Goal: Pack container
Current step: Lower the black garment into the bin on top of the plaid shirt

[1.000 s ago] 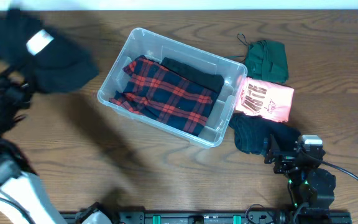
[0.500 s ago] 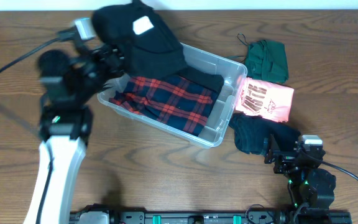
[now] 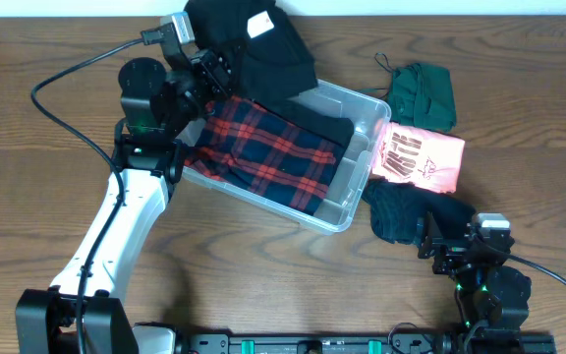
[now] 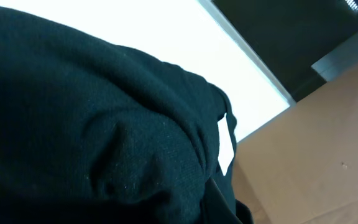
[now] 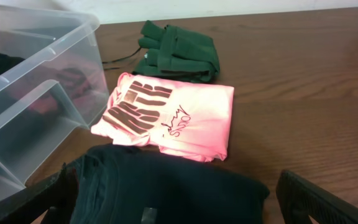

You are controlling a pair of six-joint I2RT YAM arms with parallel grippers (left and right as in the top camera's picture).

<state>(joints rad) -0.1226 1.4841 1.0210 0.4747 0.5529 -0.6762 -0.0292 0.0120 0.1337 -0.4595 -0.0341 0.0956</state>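
Note:
The white-tagged black garment (image 3: 268, 44) is hanging out past the container's far rim. My left gripper should pull it back over the red plaid garment (image 3: 278, 162) before lowering it.
The clear plastic container (image 3: 347, 211) sits mid-table and holds a red plaid garment (image 3: 268, 152) and a black folded one (image 3: 322, 123). My left gripper (image 3: 214, 69) is shut on a black garment with a white tag (image 3: 263, 44) and holds it above the container's far left corner. That garment fills about the left half of the left wrist view (image 4: 104, 137). My right gripper (image 3: 438, 241) is open at the near edge of a dark folded garment (image 3: 406, 211), with its fingers either side of that garment in the right wrist view (image 5: 166, 193). The container's corner (image 5: 36, 74) shows there too.
A pink printed shirt (image 3: 419, 157) lies right of the container, and a green garment (image 3: 423, 93) lies beyond it. Both show in the right wrist view, the pink shirt (image 5: 173, 118) nearer and the green garment (image 5: 179, 56) behind. The table's far edge runs just behind the left gripper.
My left arm has swung from the far left of the table rightward to the container, carrying the black garment. The right arm has not moved.

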